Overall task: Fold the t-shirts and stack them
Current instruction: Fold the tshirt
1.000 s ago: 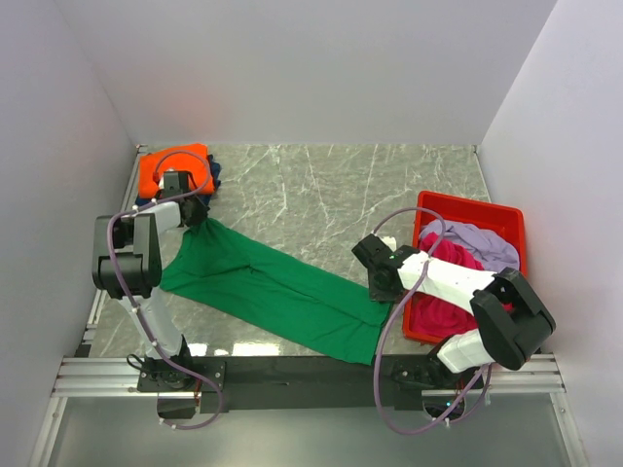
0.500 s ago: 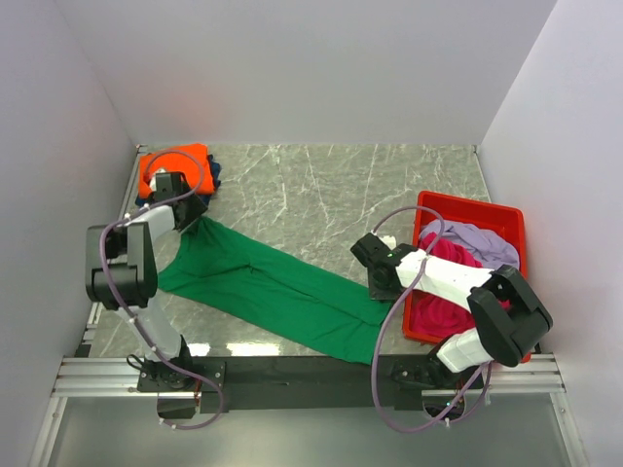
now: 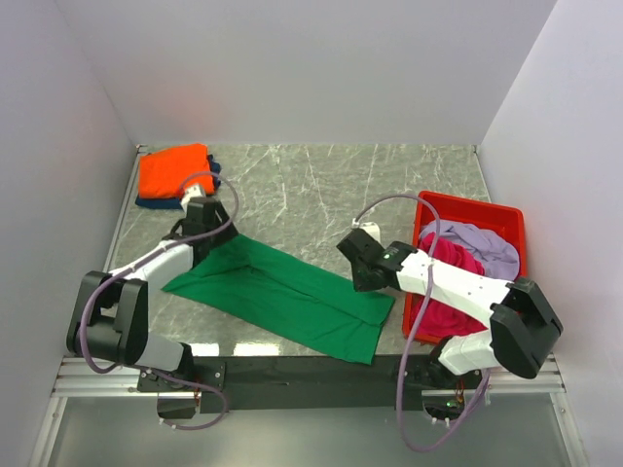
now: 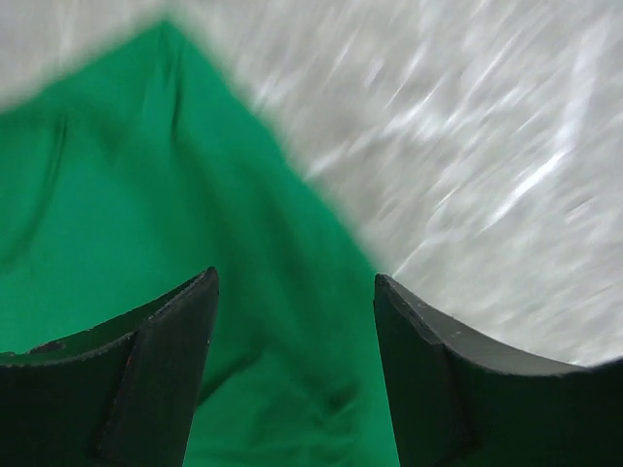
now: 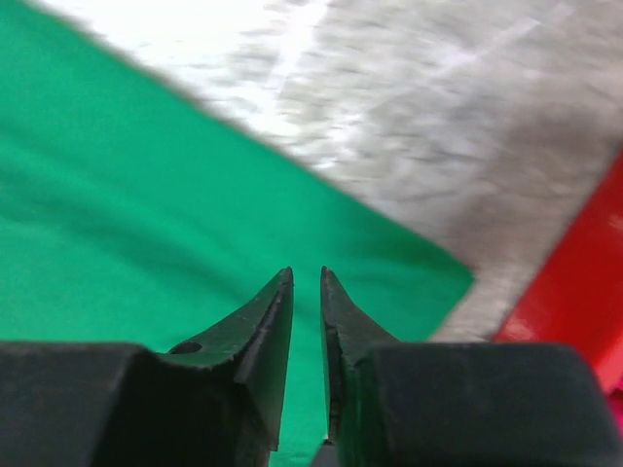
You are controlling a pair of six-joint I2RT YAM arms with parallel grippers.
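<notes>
Next, I lower my left gripper to the t-shirt's crease (image 3: 250, 269) and pinch the fold, because the green t-shirt lies smooth under my right gripper but bunched (image 3: 230, 257) by my left gripper.
A bright green t-shirt (image 3: 282, 292) lies flat as a long slanted band across the near table; it also fills the left wrist view (image 4: 146, 195) and the right wrist view (image 5: 127, 214). My left gripper (image 3: 209, 248) (image 4: 295, 277) hovers open over the green shirt's far left corner, nothing between its fingers. My right gripper (image 3: 362, 282) (image 5: 307, 270) hangs just over the shirt's right end, its jaws a narrow gap apart and empty. A folded orange t-shirt (image 3: 173, 170) rests on a navy one (image 3: 156, 202) at the back left. Magenta (image 3: 448, 311) and lilac (image 3: 482, 243) shirts lie crumpled in the bin.
The red plastic bin (image 3: 467, 206) stands at the right edge of the marble table (image 3: 311, 185), and its wall (image 5: 574, 282) shows close to my right gripper. White walls close in the table on three sides.
Both grippers have let go of the green shirt, which lies much as before. The left arm swung right, away from the orange stack; the right gripper moved slightly back and left.
</notes>
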